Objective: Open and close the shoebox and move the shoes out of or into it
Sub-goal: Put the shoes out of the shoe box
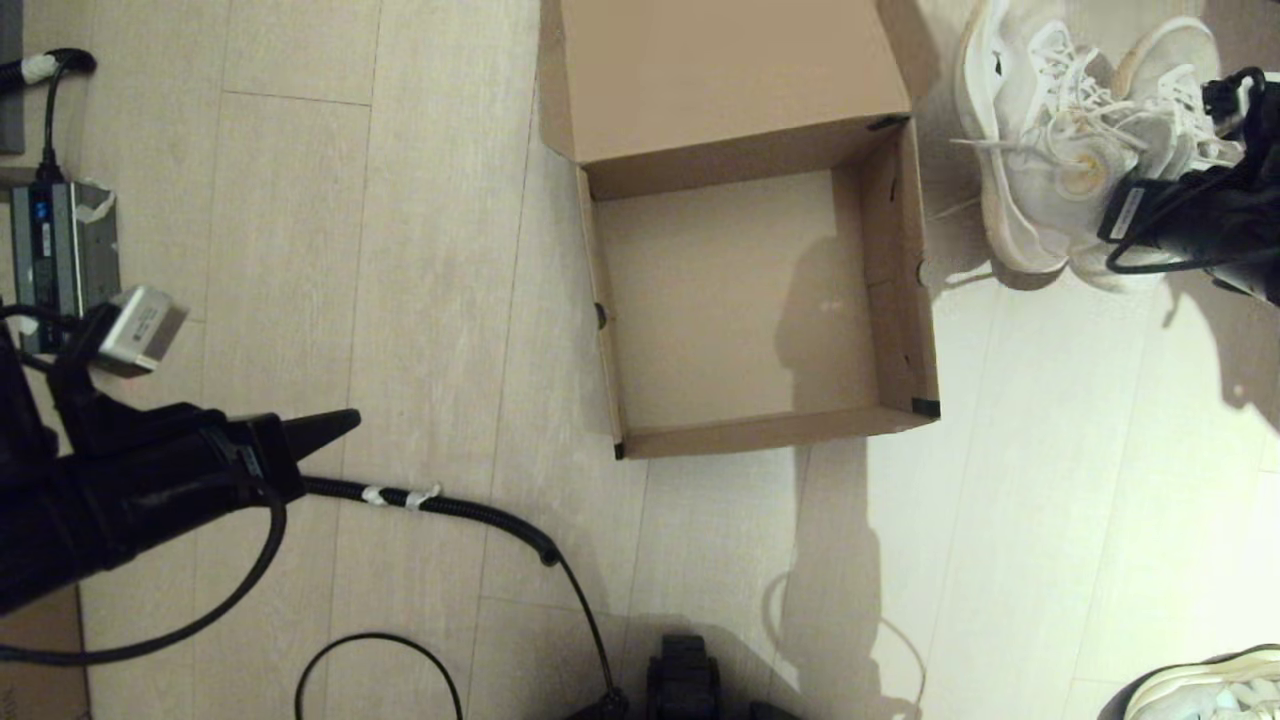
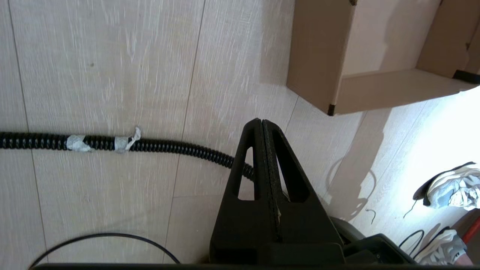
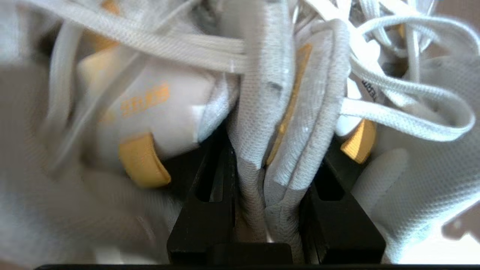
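Note:
I should keep lowering both white shoes [image 1: 1046,168] with my right gripper until their soles rest on the floor [image 1: 1041,330] and then let go, because the shoes hang clear of the shoebox's side.
The brown shoebox [image 1: 905,300] stands open on the floor with nothing inside, its lid [image 1: 720,70] flipped back on the far side; one corner of the shoebox [image 2: 318,75] shows in the left wrist view. The pair of white and pale grey shoes [image 1: 1050,140] sits to the right of the box. My right gripper [image 3: 270,150] is shut on the shoes [image 3: 262,93], pinching the collars of both together between its fingers [image 3: 210,195]; yellow tags show inside. In the head view that arm covers the shoes' right side. My left gripper [image 2: 261,122] is shut on nothing, low over the floor left of the box.
A black corrugated cable [image 1: 450,505] runs across the floor in front of the box, under my left gripper [image 1: 345,420]. A grey device [image 1: 60,250] lies at the left edge. Another white sneaker [image 1: 1215,685] sits at the near right corner.

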Motion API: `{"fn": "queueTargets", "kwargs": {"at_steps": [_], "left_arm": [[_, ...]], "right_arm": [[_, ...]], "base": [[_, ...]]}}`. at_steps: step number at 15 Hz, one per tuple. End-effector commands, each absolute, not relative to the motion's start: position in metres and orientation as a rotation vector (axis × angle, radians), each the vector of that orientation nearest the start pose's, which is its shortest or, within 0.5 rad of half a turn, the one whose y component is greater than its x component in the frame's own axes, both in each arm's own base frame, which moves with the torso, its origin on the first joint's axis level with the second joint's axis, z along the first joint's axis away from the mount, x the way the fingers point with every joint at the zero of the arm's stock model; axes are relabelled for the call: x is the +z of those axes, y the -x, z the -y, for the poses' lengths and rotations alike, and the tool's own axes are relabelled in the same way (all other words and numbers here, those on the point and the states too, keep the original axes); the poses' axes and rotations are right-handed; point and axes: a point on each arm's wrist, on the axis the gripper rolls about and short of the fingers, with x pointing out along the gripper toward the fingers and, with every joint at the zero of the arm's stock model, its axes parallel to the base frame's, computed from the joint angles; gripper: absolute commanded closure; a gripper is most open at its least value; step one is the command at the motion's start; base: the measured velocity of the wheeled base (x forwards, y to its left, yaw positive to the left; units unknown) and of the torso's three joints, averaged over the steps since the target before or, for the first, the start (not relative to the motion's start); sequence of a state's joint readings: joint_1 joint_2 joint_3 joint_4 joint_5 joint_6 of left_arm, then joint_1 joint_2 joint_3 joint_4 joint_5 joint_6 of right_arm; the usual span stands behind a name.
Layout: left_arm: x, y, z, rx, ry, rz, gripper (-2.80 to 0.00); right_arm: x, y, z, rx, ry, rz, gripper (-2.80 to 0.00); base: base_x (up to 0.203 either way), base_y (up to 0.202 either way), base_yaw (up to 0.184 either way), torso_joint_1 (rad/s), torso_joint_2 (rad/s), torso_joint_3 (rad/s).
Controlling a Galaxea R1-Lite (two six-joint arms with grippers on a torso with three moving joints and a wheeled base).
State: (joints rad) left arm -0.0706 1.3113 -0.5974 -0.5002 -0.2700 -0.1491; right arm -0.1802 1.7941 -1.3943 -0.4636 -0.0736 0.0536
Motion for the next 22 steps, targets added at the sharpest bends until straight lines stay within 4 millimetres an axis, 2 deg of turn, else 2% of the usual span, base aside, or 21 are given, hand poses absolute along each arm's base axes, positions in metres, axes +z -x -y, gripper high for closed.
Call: {"fn": "queueTargets", "kwargs": {"at_steps": [1,3,6,13,14,18,20,22], "left_arm": [[0.209,-0.206,0.021,-0.323,0.171,-0.249,0.00],[0.207,-0.205,0.021,-0.324,0.171,-0.256,0.00],[0.206,-0.208,0.025,-0.342,0.167,-0.264,0.00],[0.206,-0.217,0.049,-0.427,0.154,-0.282,0.00],[0.206,-0.216,0.052,-0.428,0.151,-0.283,0.00],[0.205,-0.215,0.054,-0.426,0.151,-0.286,0.00],[0.206,-0.215,0.056,-0.438,0.149,-0.281,0.00],[0.205,-0.213,0.058,-0.445,0.149,-0.286,0.00]], "right_arm": [[0.290,-0.363,0.080,-0.284,-0.075,0.053,0.00],[0.286,-0.363,0.093,-0.316,-0.089,0.042,0.00],[0.275,-0.367,0.099,-0.323,-0.091,0.013,0.00],[0.272,-0.359,0.096,-0.314,-0.083,-0.017,0.00],[0.269,-0.358,0.096,-0.312,-0.082,-0.032,-2.80],[0.273,-0.346,0.092,-0.296,-0.083,-0.049,-2.80],[0.287,-0.327,0.089,-0.285,-0.083,-0.038,-2.80],[0.309,-0.299,0.081,-0.250,-0.086,-0.018,-2.80]], "base": [[0.000,0.000,0.000,0.000,0.00,0.000],[0.000,0.000,0.000,0.000,0.00,0.000],[0.000,0.000,0.000,0.000,0.00,0.000],[0.000,0.000,0.000,0.000,0.00,0.000],[0.000,0.000,0.000,0.000,0.00,0.000],[0.000,0.000,0.000,0.000,0.00,0.000],[0.000,0.000,0.000,0.000,0.00,0.000],[0.000,0.000,0.000,0.000,0.00,0.000]]}}
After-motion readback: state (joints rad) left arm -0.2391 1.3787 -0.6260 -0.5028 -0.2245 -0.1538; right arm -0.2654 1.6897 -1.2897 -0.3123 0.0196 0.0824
